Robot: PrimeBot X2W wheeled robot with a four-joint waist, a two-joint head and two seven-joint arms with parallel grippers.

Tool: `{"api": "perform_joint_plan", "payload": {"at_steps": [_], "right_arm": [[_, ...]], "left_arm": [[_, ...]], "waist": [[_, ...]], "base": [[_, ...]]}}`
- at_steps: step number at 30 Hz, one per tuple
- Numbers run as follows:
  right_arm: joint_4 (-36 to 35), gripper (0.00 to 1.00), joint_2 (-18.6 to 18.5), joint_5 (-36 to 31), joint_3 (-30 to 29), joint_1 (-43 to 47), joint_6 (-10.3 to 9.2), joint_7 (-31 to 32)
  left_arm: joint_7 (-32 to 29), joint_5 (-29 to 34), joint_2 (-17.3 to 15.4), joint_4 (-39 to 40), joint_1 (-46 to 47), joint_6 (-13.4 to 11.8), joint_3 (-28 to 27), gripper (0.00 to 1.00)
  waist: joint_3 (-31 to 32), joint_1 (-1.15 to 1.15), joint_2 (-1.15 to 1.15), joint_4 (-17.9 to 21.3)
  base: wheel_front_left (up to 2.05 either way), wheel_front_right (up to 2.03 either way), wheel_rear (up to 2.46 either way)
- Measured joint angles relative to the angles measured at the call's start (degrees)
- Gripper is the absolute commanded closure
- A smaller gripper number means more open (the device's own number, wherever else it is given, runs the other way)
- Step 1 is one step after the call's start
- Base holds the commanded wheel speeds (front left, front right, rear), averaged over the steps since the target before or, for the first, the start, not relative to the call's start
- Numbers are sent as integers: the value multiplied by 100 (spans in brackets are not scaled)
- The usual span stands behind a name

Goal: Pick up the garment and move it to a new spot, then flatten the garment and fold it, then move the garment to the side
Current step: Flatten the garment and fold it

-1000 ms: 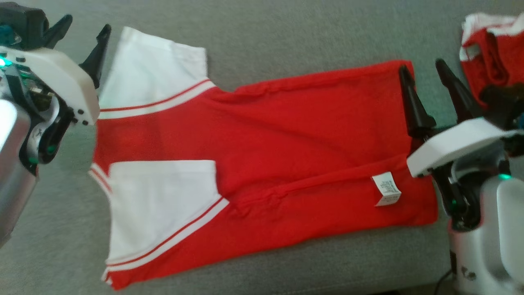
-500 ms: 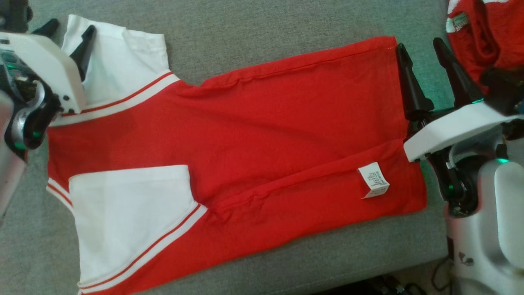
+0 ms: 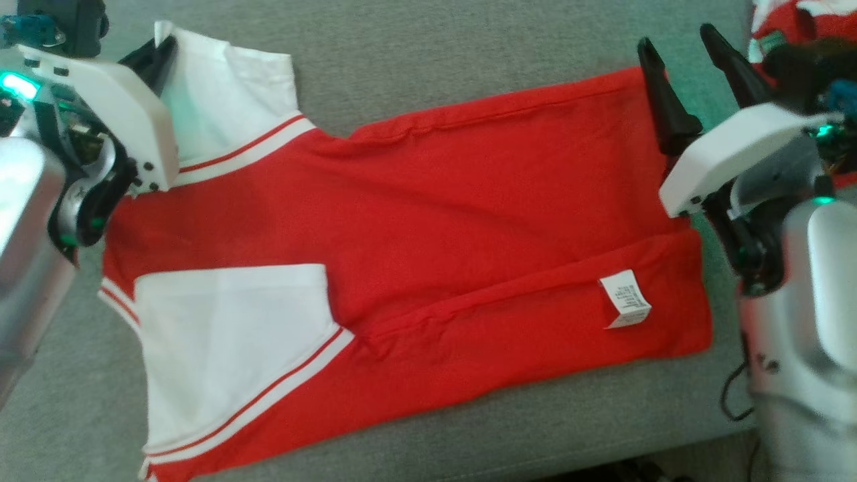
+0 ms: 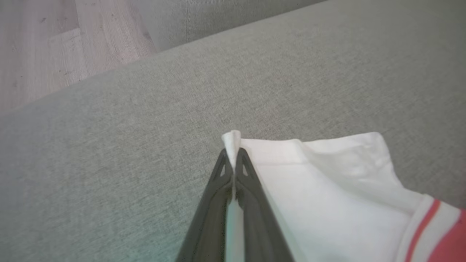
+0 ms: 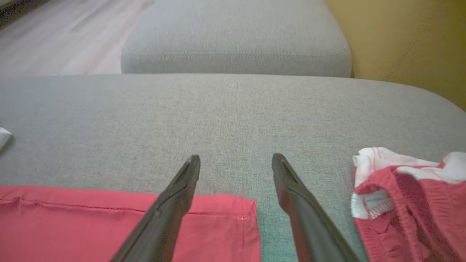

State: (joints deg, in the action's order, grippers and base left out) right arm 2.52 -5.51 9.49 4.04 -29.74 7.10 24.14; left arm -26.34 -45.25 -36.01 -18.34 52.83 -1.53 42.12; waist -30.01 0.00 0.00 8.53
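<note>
The garment's near side (image 3: 514,341) is already folded inward, so the upper white sleeve (image 3: 233,98) should come down across the lower one when I fold the red hem corner over.
The garment (image 3: 428,221) is a red shirt with white sleeves and red-striped trim, spread flat across a grey sofa cushion with a white care label (image 3: 625,302) near its hem. My left gripper (image 3: 161,50) is shut on the far corner of the upper white sleeve (image 4: 327,182); in the left wrist view a tuft of white cloth pokes out between the closed fingertips (image 4: 233,156). My right gripper (image 3: 676,50) stands open over the hem's far corner (image 5: 233,214), one finger above the red cloth and one beyond its edge.
A second red-and-white garment (image 5: 407,193) lies bunched to the right of the hem (image 3: 797,27). The grey cushion (image 3: 469,53) stretches beyond the shirt; another cushion (image 5: 236,40), wooden floor (image 4: 40,43) and a yellow surface (image 5: 407,43) lie further off.
My left gripper has closed on the corner of the white sleeve. The right gripper stays open by the hem corner. The head camera has shifted a little.
</note>
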Motion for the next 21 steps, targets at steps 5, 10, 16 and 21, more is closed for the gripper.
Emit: {"api": "perform_joint_plan", "payload": {"at_steps": [5,10,16,21], "right_arm": [[493,0,-489,-40,110,-232,0,620],[765,0,-826,90,215,-331,0,1135],[954,0,-1004,516,319,-357,0,1644],[1092,69,-1001,686,292,-391,0,1800]], "left_arm": [[354,2,99,166,0,-4,-16,100],[569,24,122,543,-5,-5,-42,100],[652,49,131,979,-51,-81,-40,100],[659,48,165,1133,-68,-108,-30,100]], "waist": [[118,0,0,-223],[216,0,0,-457],[264,0,0,-646],[246,0,0,-701]], "base": [[0,0,0],[0,0,0],[0,0,0],[0,0,0]]}}
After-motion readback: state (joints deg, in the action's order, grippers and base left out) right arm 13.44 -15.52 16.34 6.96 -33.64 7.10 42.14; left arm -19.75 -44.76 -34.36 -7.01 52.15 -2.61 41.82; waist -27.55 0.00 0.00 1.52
